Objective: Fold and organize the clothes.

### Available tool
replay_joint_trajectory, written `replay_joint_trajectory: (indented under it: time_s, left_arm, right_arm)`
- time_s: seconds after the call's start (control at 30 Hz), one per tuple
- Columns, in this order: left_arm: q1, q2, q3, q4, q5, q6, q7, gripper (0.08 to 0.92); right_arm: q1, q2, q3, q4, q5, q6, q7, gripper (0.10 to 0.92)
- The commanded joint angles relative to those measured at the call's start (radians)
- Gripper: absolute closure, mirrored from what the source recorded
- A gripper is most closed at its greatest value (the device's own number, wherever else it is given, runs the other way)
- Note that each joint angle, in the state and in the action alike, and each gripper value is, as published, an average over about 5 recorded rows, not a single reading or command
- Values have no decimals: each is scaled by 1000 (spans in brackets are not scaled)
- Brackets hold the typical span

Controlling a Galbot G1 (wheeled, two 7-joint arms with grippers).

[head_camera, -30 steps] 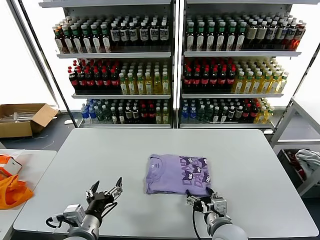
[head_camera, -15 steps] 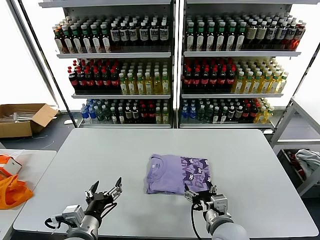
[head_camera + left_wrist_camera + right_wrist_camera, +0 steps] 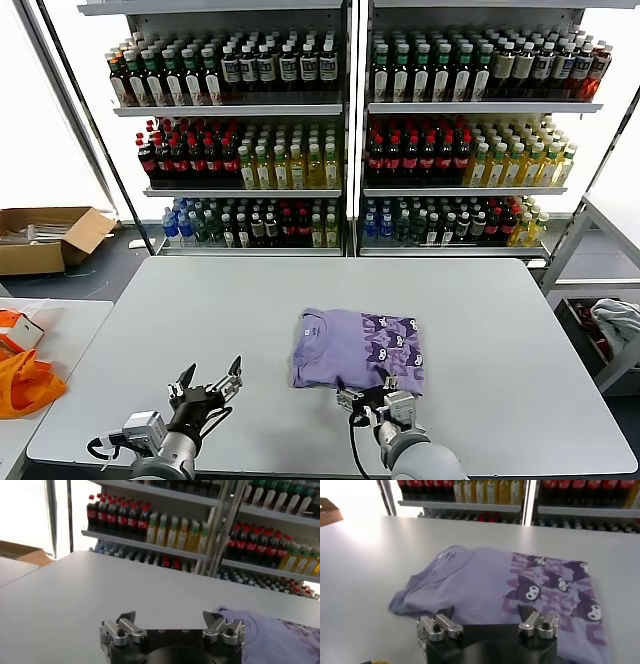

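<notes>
Next, I push down on the T-shirt's center point(image 3: 358, 352) with my right gripper and slide it toward my left gripper, because the T-shirt's print end point(image 3: 398, 345) is too far from the middle of the table.
The clothes, a lavender T-shirt point(image 3: 355, 348) folded into a rectangle with a dark purple-and-white cartoon print on its right half, lies flat at the middle of the grey table point(image 3: 500, 320). My right gripper point(image 3: 367, 392) hovers open over the shirt's near edge; in the right wrist view its gripper point(image 3: 487, 614) has only fabric point(image 3: 490, 582) below it and nothing between the fingers. My left gripper point(image 3: 210, 378) stands open above bare table to the left of the shirt. In the left wrist view that gripper point(image 3: 170, 616) is empty, with the shirt's edge point(image 3: 270, 635) off to one side.
Behind the table stand shelves point(image 3: 350, 110) full of bottled drinks. A side table at the left carries an orange bag point(image 3: 22, 385). A cardboard box point(image 3: 45, 235) lies on the floor far left, and a rack with whitish cloth point(image 3: 615, 320) stands at the right.
My right gripper has slid left along the shirt's near edge, from its right corner toward the middle. The left gripper has barely shifted. The shirt lies as before.
</notes>
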Motion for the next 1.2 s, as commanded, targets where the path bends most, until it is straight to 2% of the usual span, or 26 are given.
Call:
replay_joint_trajectory:
  time_s: [0.03,0.33,0.6,1.2]
  left_arm:
    - [-4,-4,4,13,1,0,1,177]
    - [-6,-3,5,20,1,0,3,177]
    - [-5,-5,9,25,3,0,3,177]
    - [4,-6,6,18,7,0,3,177]
  right_arm:
    - [29,14,-64,-51,-4,0,-15,203]
    - [24,14,-47,-35,-7,0,-19,203]
    - [36,27,-24,53,-86,0,-44,203]
    - [246,215,59,-298,14,2,30,203]
